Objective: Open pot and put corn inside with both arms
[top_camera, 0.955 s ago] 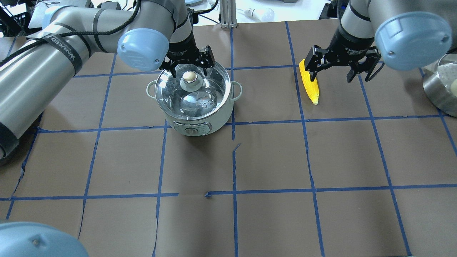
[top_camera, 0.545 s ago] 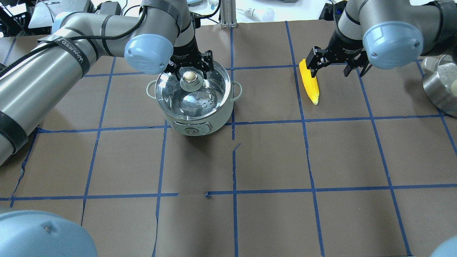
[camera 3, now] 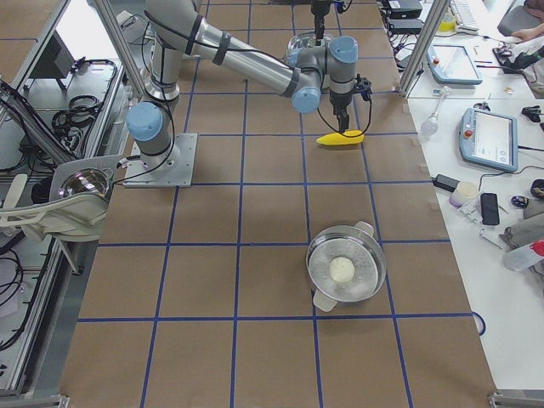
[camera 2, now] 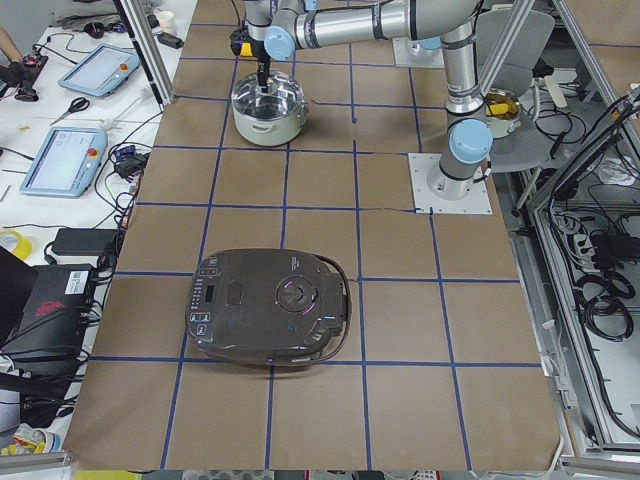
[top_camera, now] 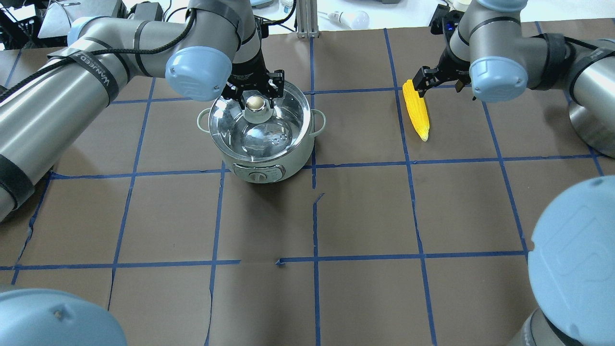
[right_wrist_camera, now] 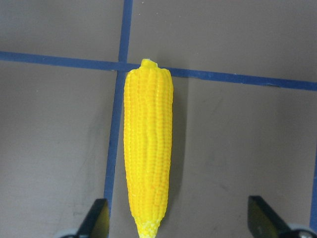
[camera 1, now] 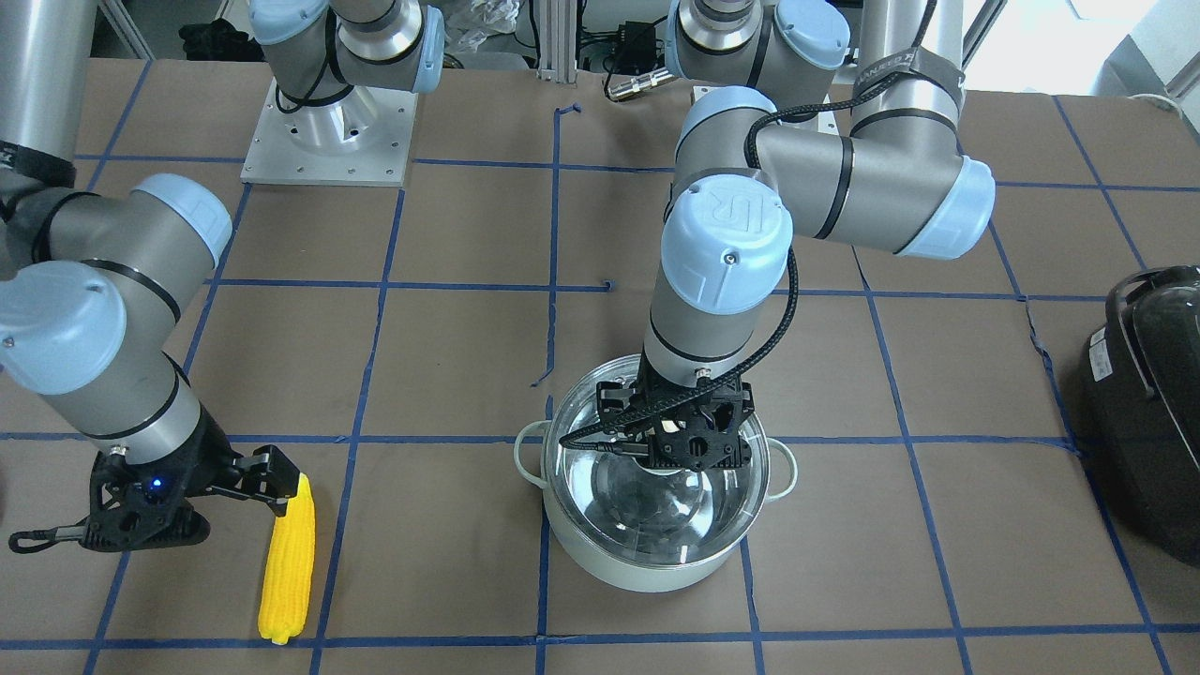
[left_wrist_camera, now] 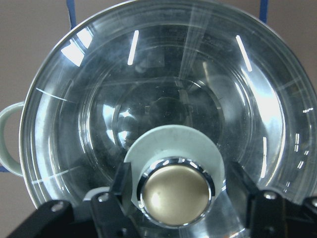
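Observation:
The yellow corn (camera 1: 289, 566) is shorter than the width of the glass lid (camera 1: 664, 512), so the corn will fit completely below the pot's rim when I lower it.
The pale mint pot (top_camera: 262, 163) stands left of centre with its glass lid (top_camera: 259, 137) on, but a little right of centre in the front view (camera 1: 647, 562). My left gripper (top_camera: 256, 93) is low over the lid. Its open fingers stand on either side of the brass knob (left_wrist_camera: 176, 191), close to it. The yellow corn (top_camera: 417, 111) lies flat on the table to the pot's right, but to its left in the front view (camera 1: 286, 562). My right gripper (top_camera: 439, 82) hangs open and wide over the corn's thick end. In the right wrist view the corn (right_wrist_camera: 147, 148) lies nearer one finger.
A large black appliance (camera 1: 1148, 412) sits at the table's end on my left. A steel pot (camera 3: 344, 272) with a pale round thing inside stands at the end on my right. Blue tape lines grid the brown table. My right arm's elbow (top_camera: 574, 259) fills the overhead view's lower right.
My left gripper has come down around the lid knob. My right arm has swung and lowered its gripper toward the corn's thick end. Pot, lid and corn have not moved.

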Controlling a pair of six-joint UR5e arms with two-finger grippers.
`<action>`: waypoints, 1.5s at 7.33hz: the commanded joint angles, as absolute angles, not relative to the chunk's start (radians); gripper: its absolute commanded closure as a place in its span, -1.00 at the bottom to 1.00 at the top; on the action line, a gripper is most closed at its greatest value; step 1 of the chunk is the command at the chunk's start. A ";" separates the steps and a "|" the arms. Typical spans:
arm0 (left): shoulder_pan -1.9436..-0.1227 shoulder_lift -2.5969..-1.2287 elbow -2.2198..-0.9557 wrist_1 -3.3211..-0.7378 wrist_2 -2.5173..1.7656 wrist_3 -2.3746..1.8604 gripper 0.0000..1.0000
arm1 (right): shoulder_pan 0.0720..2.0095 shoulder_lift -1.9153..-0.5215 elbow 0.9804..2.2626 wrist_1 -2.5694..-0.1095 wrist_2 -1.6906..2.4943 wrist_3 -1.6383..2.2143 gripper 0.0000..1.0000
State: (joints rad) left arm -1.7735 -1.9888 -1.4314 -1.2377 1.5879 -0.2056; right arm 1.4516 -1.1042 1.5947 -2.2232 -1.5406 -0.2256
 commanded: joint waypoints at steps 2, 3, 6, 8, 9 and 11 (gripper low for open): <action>-1.772 -1.983 -1.428 -1.238 1.589 -0.207 1.00 | 1.451 -1.000 1.580 -2.295 -1.514 -0.227 -1.00; -1.772 -1.982 -1.422 -1.238 1.588 -0.207 1.00 | 1.451 -0.988 1.578 -2.296 -1.487 -0.227 -1.00; -1.728 -1.956 -1.366 -1.253 1.586 -0.206 1.00 | 1.451 -0.953 1.577 -2.339 -1.483 -0.227 -0.95; -1.608 -1.945 -1.330 -1.316 1.582 -0.084 1.00 | 1.451 -0.942 1.577 -2.344 -1.457 -0.227 -0.32; -1.547 -1.942 -1.342 -1.319 1.588 0.005 1.00 | 1.451 -0.948 1.578 -2.344 -1.466 -0.227 0.23; -1.354 -1.942 -1.389 -1.321 1.592 0.224 1.00 | 1.451 -0.953 1.578 -2.335 -1.457 -0.216 1.00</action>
